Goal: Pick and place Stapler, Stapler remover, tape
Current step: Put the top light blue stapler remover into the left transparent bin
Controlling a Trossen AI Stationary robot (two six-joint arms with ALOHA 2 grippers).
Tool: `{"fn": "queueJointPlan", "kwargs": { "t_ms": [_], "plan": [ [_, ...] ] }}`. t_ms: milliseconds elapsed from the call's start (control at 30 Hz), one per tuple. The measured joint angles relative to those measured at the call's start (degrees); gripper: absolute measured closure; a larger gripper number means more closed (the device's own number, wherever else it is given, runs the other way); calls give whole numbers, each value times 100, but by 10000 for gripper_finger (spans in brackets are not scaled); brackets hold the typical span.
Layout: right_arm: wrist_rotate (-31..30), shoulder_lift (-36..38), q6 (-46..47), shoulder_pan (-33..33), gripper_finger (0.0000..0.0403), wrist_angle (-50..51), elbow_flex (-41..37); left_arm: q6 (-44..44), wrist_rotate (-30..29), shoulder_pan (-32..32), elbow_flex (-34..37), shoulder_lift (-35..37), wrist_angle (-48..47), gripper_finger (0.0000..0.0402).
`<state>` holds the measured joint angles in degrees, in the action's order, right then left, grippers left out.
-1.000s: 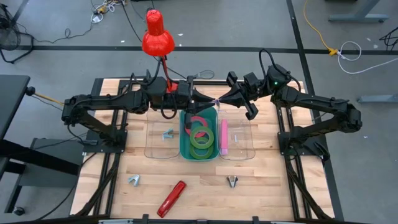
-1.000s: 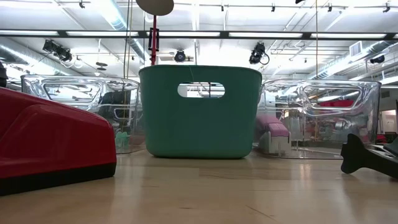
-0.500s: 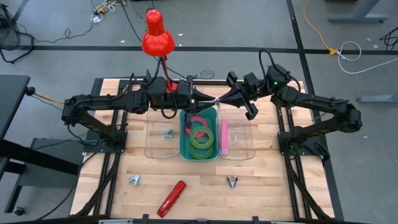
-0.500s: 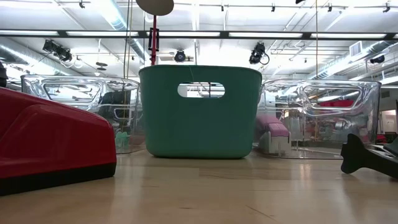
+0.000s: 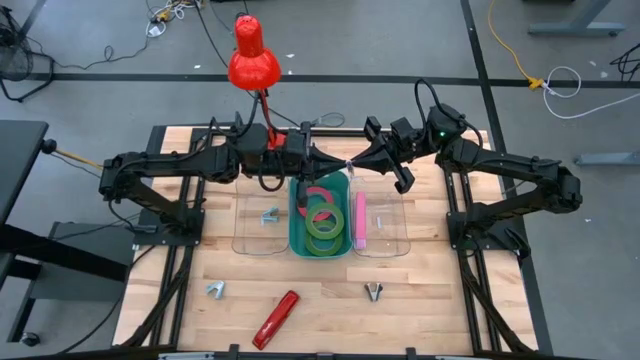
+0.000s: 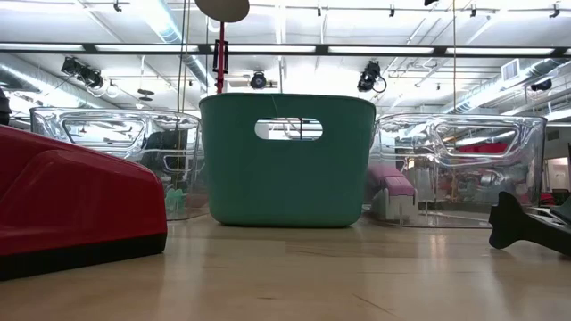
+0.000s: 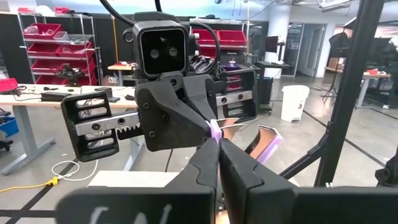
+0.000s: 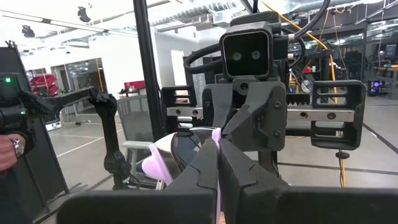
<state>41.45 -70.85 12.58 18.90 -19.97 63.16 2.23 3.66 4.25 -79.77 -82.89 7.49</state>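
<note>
My right gripper needs to let go and move away, because both grippers are pinching the lavender staple remover (image 8: 158,164) and its clear bin (image 5: 259,232) is on my left gripper's side.
High above the green bin (image 5: 320,245), my left gripper (image 5: 338,162) and my right gripper (image 5: 357,164) meet tip to tip, both shut on a lavender staple remover (image 7: 263,144), which also shows in the right wrist view (image 8: 163,159). The green bin holds several tape rolls (image 5: 321,222). A red stapler (image 5: 276,319) lies flat on the table near the front edge. Two staple removers (image 5: 215,290) (image 5: 374,291) rest on the table on either side of it. My left gripper (image 7: 217,142) pinches a lavender edge of the staple remover (image 7: 214,129) at its fingertips, level, from the table's left. The staple remover hangs clear of everything, off to one side of the tips. My right gripper (image 8: 217,145) pinches the same lavender edge (image 8: 216,133) at its fingertips, roughly level, from the table's right, opposite the left fingers. The staple remover is lifted clear.
Clear bins flank the green bin: the left one (image 5: 252,245) holds a staple remover (image 5: 269,215), the right one (image 5: 392,245) a pink stapler (image 5: 360,220). A red lamp (image 5: 252,58) stands on the table, at its back. Bare wood lies along the front edge.
</note>
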Motion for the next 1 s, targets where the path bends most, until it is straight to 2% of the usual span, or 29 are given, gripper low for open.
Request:
{"fn": "queueJointPlan", "kwargs": {
  "t_ms": [400, 633, 833, 1000],
  "plan": [
    [-31, 0, 39, 2, 366, -44, 0, -40, 24, 0, 0, 1, -42, 398],
    [-24, 7, 296, 3, 324, -59, 0, -36, 24, 7, 0, 0, -58, 400],
    [13, 155, 322, 21, 282, -72, 0, -56, 31, 42, 4, 101, -448, 400],
    [13, 313, 172, 88, 272, 130, 0, -138, 27, 194, 4, 432, -1030, 401]
  ]
}}
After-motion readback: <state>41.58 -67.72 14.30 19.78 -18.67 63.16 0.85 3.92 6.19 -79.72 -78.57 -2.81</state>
